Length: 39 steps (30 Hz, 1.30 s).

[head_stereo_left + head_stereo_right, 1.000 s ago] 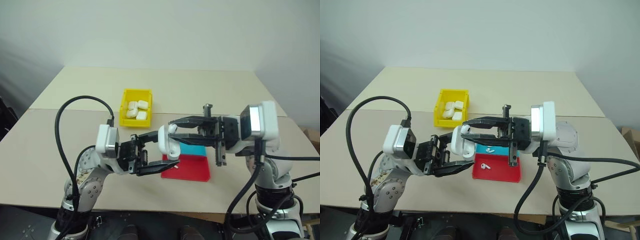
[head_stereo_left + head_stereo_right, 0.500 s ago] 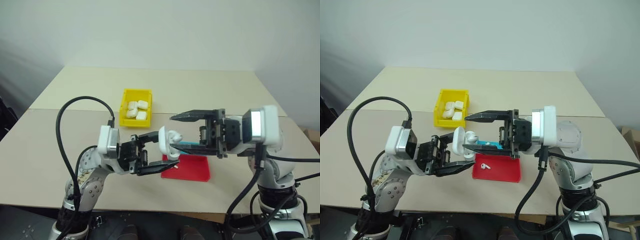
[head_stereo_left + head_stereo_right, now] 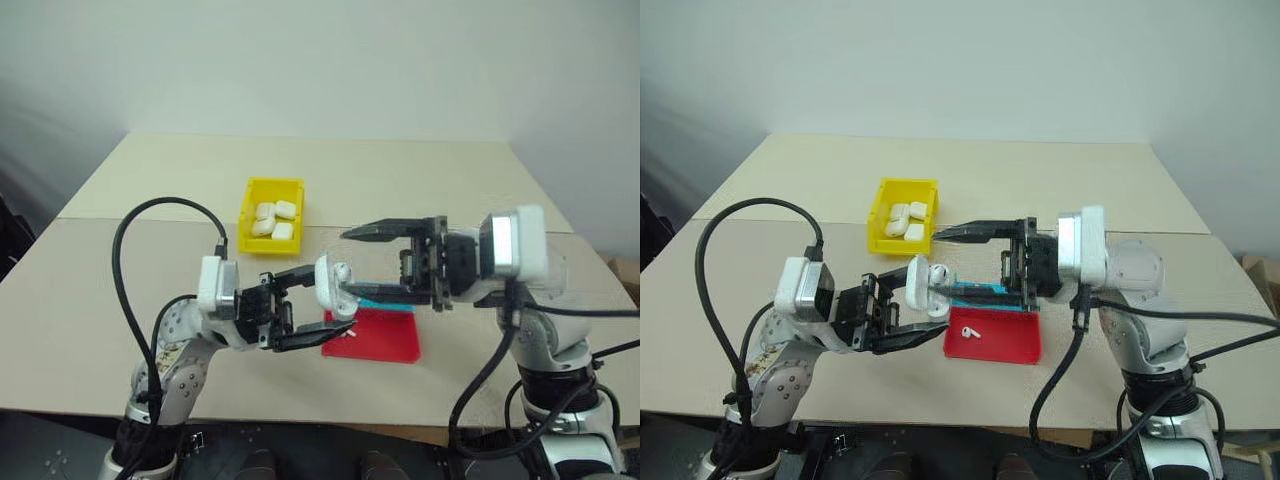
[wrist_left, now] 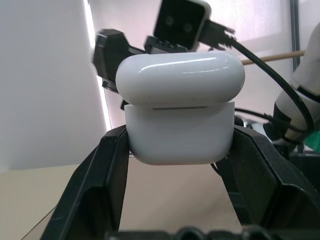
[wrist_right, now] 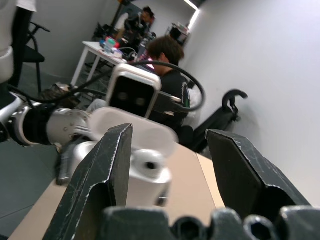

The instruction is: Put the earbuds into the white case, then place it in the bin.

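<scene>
I can see one earbud seated in the white case [image 3: 938,274], so I should keep lowering my empty right gripper to the tray's blue part [image 3: 388,305] and close it on an earbud there.
My left gripper [image 3: 322,312] is shut on the white case [image 3: 331,283], held up above the table's front with its body [image 4: 180,132] between the fingers. The lid [image 4: 180,77] is lifted, and one earbud [image 5: 148,160] sits in the case's top. My right gripper [image 3: 348,264] is open just to the right of the case, one finger above the other, touching nothing. A second earbud [image 3: 972,333] lies on the red part of the tray. The yellow bin [image 3: 272,184] stands farther back on the left, with several white cases [image 3: 274,221] inside.
A flat red and blue tray [image 3: 390,340] lies on the table under the grippers. The beige table [image 3: 400,180] stretches back to a white wall. In the right wrist view a person [image 5: 165,60] sits at the far side of the room.
A second ago my right gripper was nearly shut on the earbud at the open case. It has since opened partway and stands a little back from the case. The left gripper has kept hold of the case.
</scene>
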Available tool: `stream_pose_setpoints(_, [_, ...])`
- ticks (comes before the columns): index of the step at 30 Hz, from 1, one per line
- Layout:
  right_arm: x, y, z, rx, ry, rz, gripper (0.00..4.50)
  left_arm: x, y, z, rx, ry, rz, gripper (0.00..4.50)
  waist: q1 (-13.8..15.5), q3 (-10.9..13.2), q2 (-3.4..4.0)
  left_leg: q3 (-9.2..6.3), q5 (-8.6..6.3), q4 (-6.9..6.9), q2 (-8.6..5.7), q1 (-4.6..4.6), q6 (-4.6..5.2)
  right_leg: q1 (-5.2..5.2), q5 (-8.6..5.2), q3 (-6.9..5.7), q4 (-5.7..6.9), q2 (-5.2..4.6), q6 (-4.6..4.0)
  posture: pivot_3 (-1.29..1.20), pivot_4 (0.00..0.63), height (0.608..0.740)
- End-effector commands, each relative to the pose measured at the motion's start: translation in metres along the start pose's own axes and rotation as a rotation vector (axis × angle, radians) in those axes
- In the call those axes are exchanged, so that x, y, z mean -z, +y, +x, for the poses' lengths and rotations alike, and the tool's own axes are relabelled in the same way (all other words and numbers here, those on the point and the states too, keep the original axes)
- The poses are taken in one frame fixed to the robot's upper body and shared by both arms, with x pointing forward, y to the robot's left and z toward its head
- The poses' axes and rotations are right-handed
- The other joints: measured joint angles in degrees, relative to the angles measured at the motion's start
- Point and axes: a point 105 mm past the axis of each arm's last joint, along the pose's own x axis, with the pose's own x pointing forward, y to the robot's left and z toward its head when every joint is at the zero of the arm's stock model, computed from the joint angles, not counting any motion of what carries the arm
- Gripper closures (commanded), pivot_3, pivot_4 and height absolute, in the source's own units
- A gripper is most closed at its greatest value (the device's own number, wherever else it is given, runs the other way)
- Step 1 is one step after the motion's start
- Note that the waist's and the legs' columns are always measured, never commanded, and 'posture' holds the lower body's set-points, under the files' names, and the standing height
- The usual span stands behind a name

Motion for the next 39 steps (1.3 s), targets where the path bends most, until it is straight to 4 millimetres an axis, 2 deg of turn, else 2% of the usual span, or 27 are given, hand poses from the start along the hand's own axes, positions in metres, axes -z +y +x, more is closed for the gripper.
stream_pose_setpoints(1, [0.001,-0.026,-0.012,0.101,0.143,0.034,1.68,0.005,-0.001,-0.026,-0.022,0.080,0.072,1.75,-0.03,0.00,0.01,0.00,0.00,-0.01,0.00,0.01,0.00,-0.01,0.00,0.01,0.01,0.00,0.00,0.00,0.150,0.740])
stream_pose_setpoints(5, [0.034,-0.028,-0.028,0.045,0.448,0.070,1.68,0.017,-0.011,-0.059,-0.040,0.193,0.083,1.75,0.15,0.00,0.01,0.03,0.00,-0.01,0.00,-0.02,0.00,-0.03,-0.01,-0.01,-0.04,-0.02,-0.02,0.00,0.150,0.740])
stream_pose_setpoints(8, [0.055,-0.039,-0.038,0.061,0.618,0.178,1.68,0.021,-0.021,-0.074,-0.061,0.242,0.083,1.75,-0.07,0.01,0.01,0.15,-0.01,-0.02,0.01,-0.04,0.02,-0.12,-0.01,0.08,-0.04,-0.05,-0.02,0.00,0.150,0.740])
stream_pose_setpoints(11, [0.069,-0.041,-0.036,-0.014,0.734,0.208,1.68,0.024,-0.028,-0.080,-0.092,0.263,0.083,1.75,-0.12,0.01,0.02,0.16,-0.01,-0.03,0.04,-0.03,0.02,-0.16,0.00,0.08,-0.02,-0.03,-0.05,0.00,0.150,0.740])
stream_pose_setpoints(16, [0.112,-0.050,-0.036,-0.053,1.019,0.249,1.68,0.028,-0.035,-0.077,-0.127,0.258,0.093,1.75,-0.17,0.01,0.03,0.20,-0.02,-0.04,0.06,-0.06,0.02,-0.20,0.00,0.08,-0.02,-0.03,-0.06,0.00,0.150,0.740])
stream_pose_setpoints(22, [0.141,-0.048,-0.022,-0.188,1.178,0.184,1.68,0.031,-0.038,-0.071,-0.141,0.248,0.105,1.75,0.12,0.02,0.04,0.20,-0.02,-0.04,0.06,-0.18,0.03,-0.32,0.01,0.05,-0.02,-0.04,-0.06,0.00,0.150,0.740])
stream_pose_setpoints(25, [0.154,-0.048,-0.021,-0.245,1.250,0.132,1.68,0.031,-0.037,-0.070,-0.148,0.252,0.120,1.75,0.11,0.02,0.05,0.21,-0.02,-0.04,0.06,-0.17,0.03,-0.32,0.01,0.05,0.00,-0.04,-0.07,0.00,0.150,0.740])
stream_pose_setpoints(34, [0.181,-0.049,-0.011,-0.332,1.334,0.049,1.68,0.033,-0.039,-0.070,-0.156,0.265,0.143,1.75,-0.02,0.02,0.06,0.21,-0.02,-0.04,0.06,-0.15,0.02,-0.32,0.01,0.04,0.02,-0.03,-0.07,0.00,0.150,0.740])
stream_pose_setpoints(39, [0.190,-0.048,-0.008,-0.342,1.343,0.071,1.68,0.034,-0.038,-0.067,-0.162,0.261,0.153,1.75,-0.01,0.02,0.07,0.22,-0.02,-0.04,0.06,-0.15,0.02,-0.32,0.01,0.04,0.04,-0.03,-0.07,0.00,0.150,0.740])
